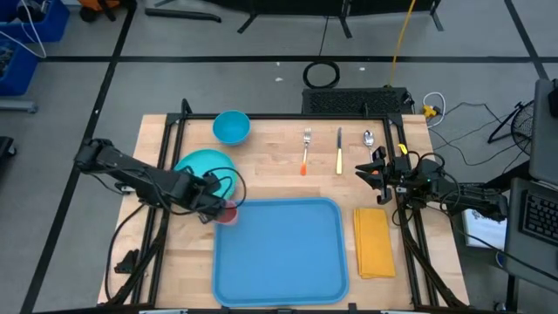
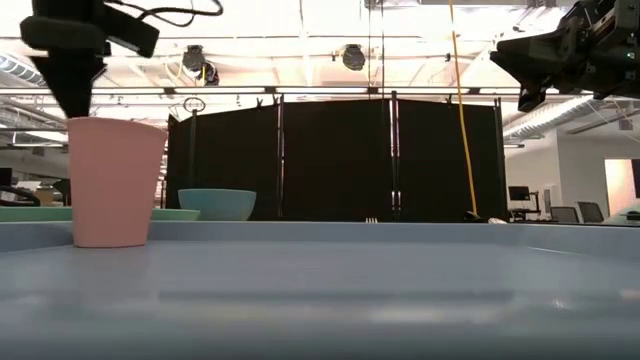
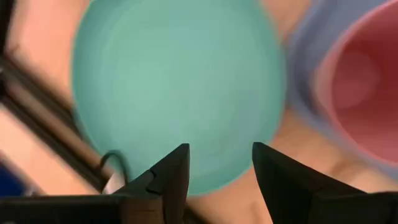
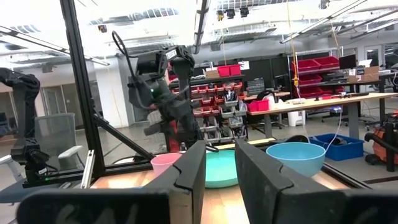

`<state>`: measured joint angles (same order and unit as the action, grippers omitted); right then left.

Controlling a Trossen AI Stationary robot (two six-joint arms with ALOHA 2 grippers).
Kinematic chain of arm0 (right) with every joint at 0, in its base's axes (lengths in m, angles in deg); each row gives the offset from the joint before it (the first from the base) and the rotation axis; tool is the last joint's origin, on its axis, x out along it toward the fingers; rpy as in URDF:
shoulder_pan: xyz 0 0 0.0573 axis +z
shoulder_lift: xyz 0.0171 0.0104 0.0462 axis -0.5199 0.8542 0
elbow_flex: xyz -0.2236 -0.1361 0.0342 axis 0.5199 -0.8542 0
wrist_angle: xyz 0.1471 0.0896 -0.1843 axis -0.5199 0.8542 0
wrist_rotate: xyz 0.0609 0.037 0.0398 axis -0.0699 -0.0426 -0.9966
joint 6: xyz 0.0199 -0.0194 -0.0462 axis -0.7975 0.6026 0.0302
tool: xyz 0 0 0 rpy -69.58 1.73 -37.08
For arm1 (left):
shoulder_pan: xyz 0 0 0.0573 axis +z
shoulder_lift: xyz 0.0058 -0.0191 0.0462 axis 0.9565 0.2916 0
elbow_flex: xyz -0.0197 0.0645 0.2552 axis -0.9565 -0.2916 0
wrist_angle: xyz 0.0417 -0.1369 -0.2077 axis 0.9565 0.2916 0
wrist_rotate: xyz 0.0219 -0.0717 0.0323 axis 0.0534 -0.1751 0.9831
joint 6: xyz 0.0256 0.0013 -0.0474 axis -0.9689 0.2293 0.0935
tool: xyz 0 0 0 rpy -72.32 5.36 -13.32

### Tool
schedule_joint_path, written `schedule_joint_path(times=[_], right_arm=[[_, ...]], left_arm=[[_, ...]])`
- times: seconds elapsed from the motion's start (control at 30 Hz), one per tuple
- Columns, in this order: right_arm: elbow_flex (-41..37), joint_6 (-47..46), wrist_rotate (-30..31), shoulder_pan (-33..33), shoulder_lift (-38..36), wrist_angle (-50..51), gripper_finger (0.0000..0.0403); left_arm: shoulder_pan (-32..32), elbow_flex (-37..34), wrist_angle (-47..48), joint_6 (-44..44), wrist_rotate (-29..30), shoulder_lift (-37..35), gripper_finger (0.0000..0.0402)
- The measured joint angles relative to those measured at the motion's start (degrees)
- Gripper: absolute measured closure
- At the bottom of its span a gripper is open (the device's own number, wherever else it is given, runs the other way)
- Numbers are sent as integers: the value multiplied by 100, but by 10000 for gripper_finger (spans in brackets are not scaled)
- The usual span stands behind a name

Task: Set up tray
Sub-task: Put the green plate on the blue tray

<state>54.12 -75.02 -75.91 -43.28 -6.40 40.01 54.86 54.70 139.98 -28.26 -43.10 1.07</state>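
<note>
The open fingers are lined up across the teal plate's rim [image 3: 227,180] and clear of the pink cup, so the robot's left gripper should keep going down until they straddle the plate's rim.
The light-blue tray [image 1: 279,253] lies at the table's near middle. A pink cup [image 1: 228,213] stands upright in its far-left corner, also seen in the low view [image 2: 113,180]. My left gripper [image 1: 212,199] is open just left of the cup. In its wrist view the gripper [image 3: 221,163] hangs over the round teal plate [image 3: 174,87], with the cup [image 3: 367,87] off to one side. My right gripper [image 1: 364,170] waits open above the table's right side, beyond the yellow napkin [image 1: 373,242]; its wrist view [image 4: 221,165] looks across at the left arm.
A blue bowl [image 1: 231,127] sits at the far left. A fork [image 1: 306,150], a knife [image 1: 339,150] and a spoon [image 1: 369,138] lie in a row beyond the tray. The teal plate [image 1: 202,166] lies left of the tray's far corner. Most of the tray floor is bare.
</note>
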Motion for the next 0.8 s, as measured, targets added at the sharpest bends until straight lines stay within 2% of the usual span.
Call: schedule_joint_path(times=[0.13, 0.27, 0.43, 0.53, 0.8], right_arm=[[0, 2, 0, 0, 0, 0, 325], [0, 0, 0, 0, 0, 0, 325], [0, 0, 0, 0, 0, 0, 325], [0, 0, 0, 0, 0, 0, 325], [0, 0, 0, 0, 0, -2, 325]], left_arm=[[3, 17, -186, 19, 85, -140, 220], [10, -31, 146, 166, 88, -147, 220], [-149, -545, 97, -43, -550, -140, 220], [-262, -937, -241, -205, -797, -138, 220], [-284, -1604, -839, -384, -1042, -140, 220]])
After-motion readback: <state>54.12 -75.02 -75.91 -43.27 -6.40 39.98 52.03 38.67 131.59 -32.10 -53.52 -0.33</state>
